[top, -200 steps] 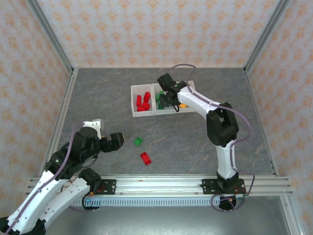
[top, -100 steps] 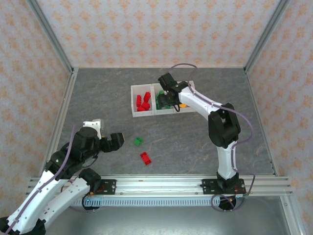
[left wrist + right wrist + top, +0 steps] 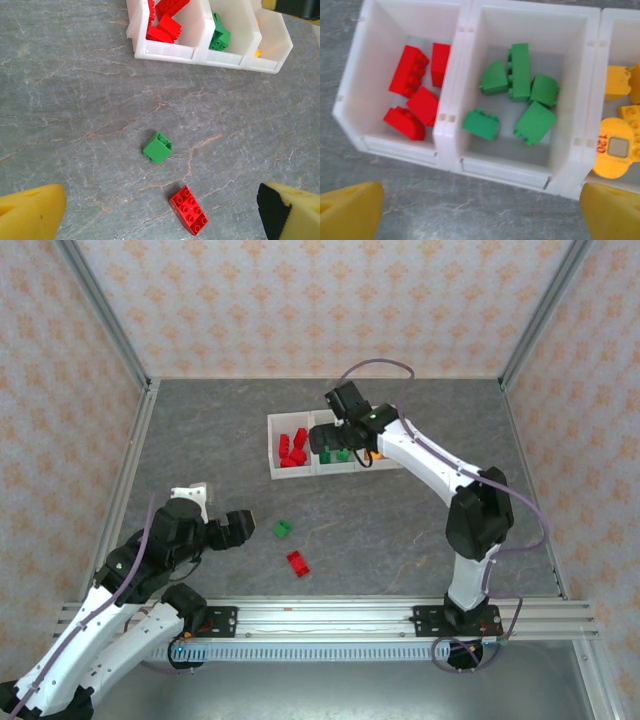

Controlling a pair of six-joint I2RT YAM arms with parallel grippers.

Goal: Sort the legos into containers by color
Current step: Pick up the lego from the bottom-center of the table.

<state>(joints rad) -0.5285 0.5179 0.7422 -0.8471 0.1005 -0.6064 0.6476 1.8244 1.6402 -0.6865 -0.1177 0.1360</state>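
I should keep moving my open right gripper toward the red brick [image 3: 298, 563], which lies clear of the green brick, until the fingers close on its long sides [image 3: 303, 561].
The containers [image 3: 271, 445] stand as one white row at the table's middle back. The left bin holds several red legos [image 3: 417, 90], the middle bin several green legos [image 3: 520, 95], and the right bin orange legos [image 3: 622, 115]. My right gripper [image 3: 342, 445] hovers over the row's near wall [image 3: 452, 120]; its yellow fingers [image 3: 350, 210] are spread wide, open and empty. A green brick [image 3: 284, 529] [image 3: 158, 147] and a red brick [image 3: 298, 563] [image 3: 189, 210] lie loose on the table. My left gripper [image 3: 240, 528] [image 3: 160, 215] is open just left of them, holding nothing.
The grey stone-pattern table [image 3: 400, 530] is walled by metal frame posts and patterned panels on three sides. The arms' rail [image 3: 330, 618] runs along the near edge. The right arm's links [image 3: 470, 510] stretch over the table's right half.
The right gripper has drawn up and back from the middle bin, and that arm's elbow has swung right. The left arm and the loose bricks have not moved.
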